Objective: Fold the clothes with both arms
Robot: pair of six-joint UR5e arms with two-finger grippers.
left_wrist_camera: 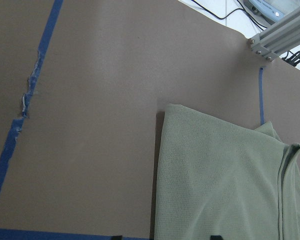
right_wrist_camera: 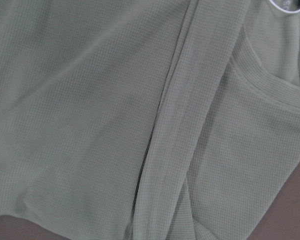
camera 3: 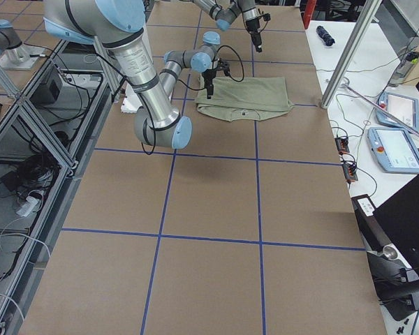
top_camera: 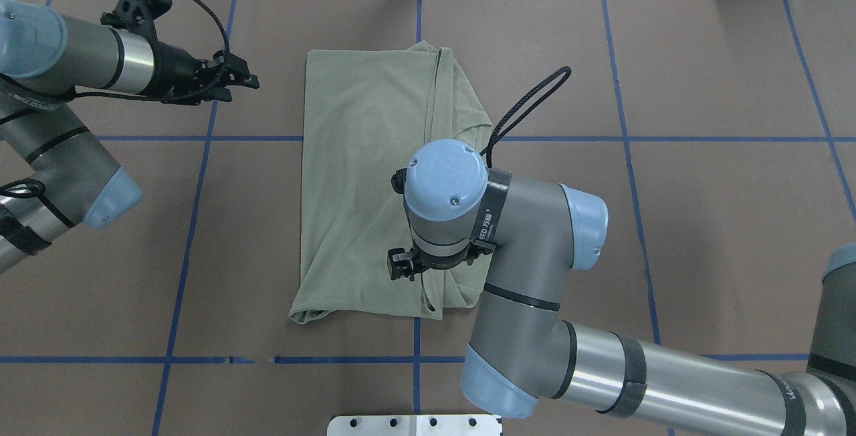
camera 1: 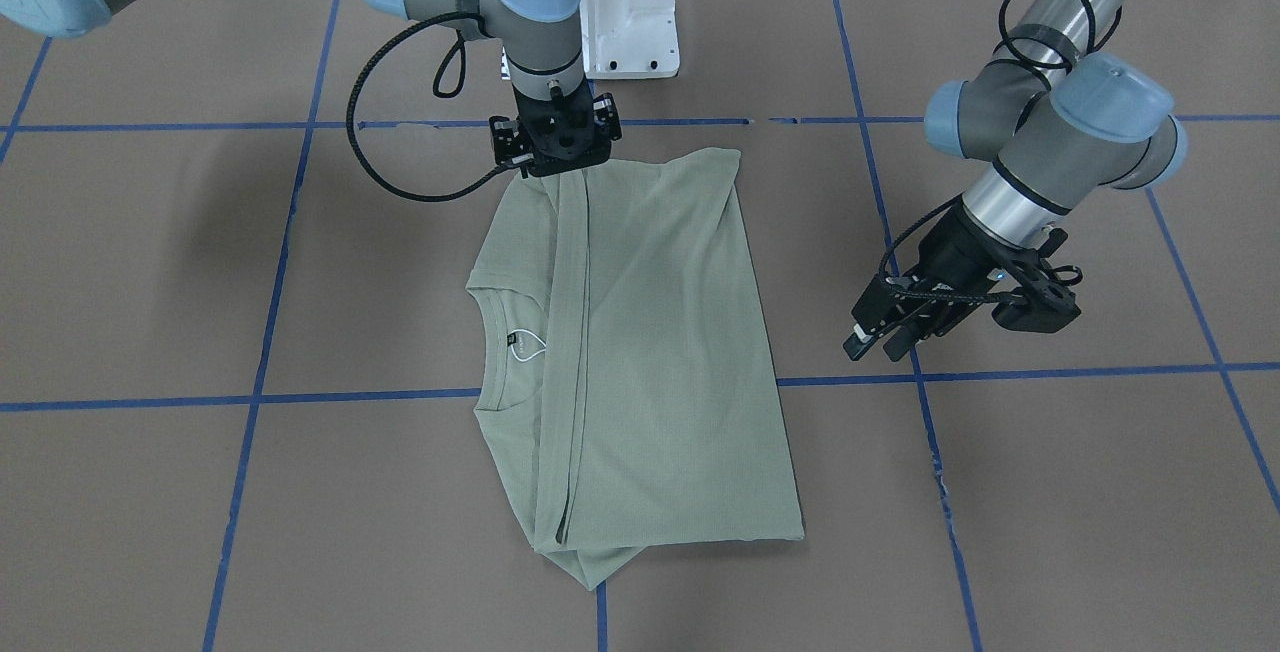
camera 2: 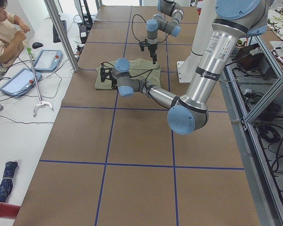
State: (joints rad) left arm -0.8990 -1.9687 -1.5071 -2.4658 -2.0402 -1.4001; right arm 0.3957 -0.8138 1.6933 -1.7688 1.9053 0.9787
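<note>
The shirt's top layer folds back on itself in a strip (camera 1: 565, 340) next to the collar, so the robot's right gripper should grab the near end of the strip and pull it open.
The sage-green shirt (camera 1: 650, 332) lies flat mid-table, its lower half folded up toward the collar, the hem turned back. The ribbed collar (camera 1: 500, 332) and white neck-tag loop (camera 1: 527, 347) show. It also shows in the overhead view (top_camera: 361, 175) and both wrist views (left_wrist_camera: 215, 175) (right_wrist_camera: 90, 100). My right gripper (camera 1: 555, 170) points straight down at the shirt's edge nearest the robot, at the turned-back hem strip. Its fingers are open. My left gripper (camera 1: 880, 344) is open and empty, above bare table beside the shirt's long side (top_camera: 244, 81).
The white pedestal base (camera 1: 630, 12) stands just behind the shirt's near-robot edge. Blue tape lines (camera 1: 300, 397) grid the brown table. An aluminium post (camera 2: 61, 33), tablets (camera 2: 47, 59) and an operator (camera 2: 4, 28) are along the far side of the table.
</note>
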